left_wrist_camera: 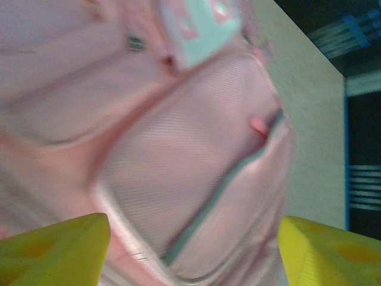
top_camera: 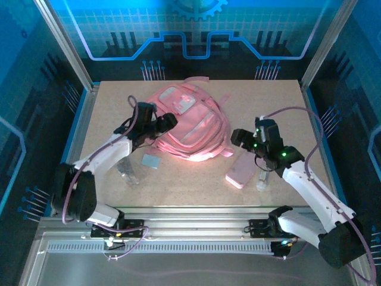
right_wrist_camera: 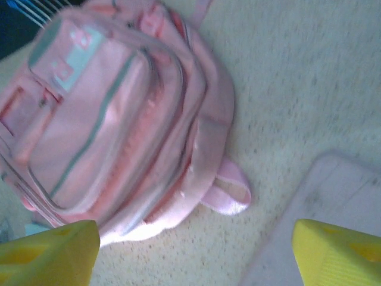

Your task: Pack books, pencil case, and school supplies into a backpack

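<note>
I expect loose straps hidden underneath to drag out when I lift the side of the pink backpack [top_camera: 189, 125], because it is lying with its front pockets [top_camera: 199, 126] up.
The pink backpack [top_camera: 190, 122] lies flat mid-table, front pockets up. My left gripper [top_camera: 165, 124] hovers over its left side; in the left wrist view the yellow fingers [left_wrist_camera: 53, 250] stand wide apart above the pocket fabric [left_wrist_camera: 178, 161], so my left gripper [left_wrist_camera: 193, 256] is open. My right gripper [top_camera: 241, 138] is open just right of the backpack [right_wrist_camera: 119, 119], over bare table. The pale-pink pencil case [top_camera: 243, 171] lies below it, its corner [right_wrist_camera: 333, 208] by the right finger. A light-blue square [top_camera: 151, 160] and a clear oblong item [top_camera: 262, 180] rest on the table. The books are out of view.
The backpack's pink handle loop [right_wrist_camera: 229, 193] sticks out toward my right gripper [right_wrist_camera: 193, 256]. Another clear object [top_camera: 128, 173] lies under the left forearm. Metal frame posts and blue walls [top_camera: 83, 71] ring the tabletop; bare board [top_camera: 196, 185] lies in front of the backpack.
</note>
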Tool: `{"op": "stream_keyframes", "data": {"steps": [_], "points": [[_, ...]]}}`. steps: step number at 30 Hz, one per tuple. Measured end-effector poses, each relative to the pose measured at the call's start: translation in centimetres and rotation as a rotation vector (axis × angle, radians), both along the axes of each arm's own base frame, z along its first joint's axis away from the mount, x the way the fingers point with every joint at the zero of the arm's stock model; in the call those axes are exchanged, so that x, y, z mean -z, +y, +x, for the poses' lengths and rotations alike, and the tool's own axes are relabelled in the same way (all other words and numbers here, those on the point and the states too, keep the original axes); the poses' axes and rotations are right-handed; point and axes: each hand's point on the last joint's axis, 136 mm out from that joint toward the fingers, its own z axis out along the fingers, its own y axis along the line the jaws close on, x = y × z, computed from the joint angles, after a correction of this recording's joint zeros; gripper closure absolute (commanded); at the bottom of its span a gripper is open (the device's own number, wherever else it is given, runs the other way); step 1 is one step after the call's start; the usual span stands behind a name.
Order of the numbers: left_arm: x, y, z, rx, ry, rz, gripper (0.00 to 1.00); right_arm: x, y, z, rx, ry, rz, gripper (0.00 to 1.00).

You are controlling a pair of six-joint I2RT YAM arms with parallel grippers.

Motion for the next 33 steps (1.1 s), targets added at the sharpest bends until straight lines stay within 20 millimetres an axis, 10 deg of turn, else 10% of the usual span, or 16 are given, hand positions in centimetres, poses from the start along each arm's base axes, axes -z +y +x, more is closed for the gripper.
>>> {"op": "stream_keyframes", "data": {"steps": [13,20,24,33], "points": [[6.9,8.2,-3.9,-0.344,0.068,0.083,0.21,2.8,4.3,-1.0,-0.061,0.033,0.021,0.15],[11.2,8.5,-1.0,-0.386,0.087,0.069,0.52,2.7,5.3,-1.2,-0.081,0.027,0.016,0.16],[12.6,7.7,1.0,-0.373,0.044,0.031,0.99,2.3,6.1,-1.3,-0.107,0.019,0.028,0.18],[10.3,6.3,2.2,-0.400,-0.057,-0.114,1.00,1.9,12.5,-2.8,-0.357,0.024,0.063,0.35]]}}
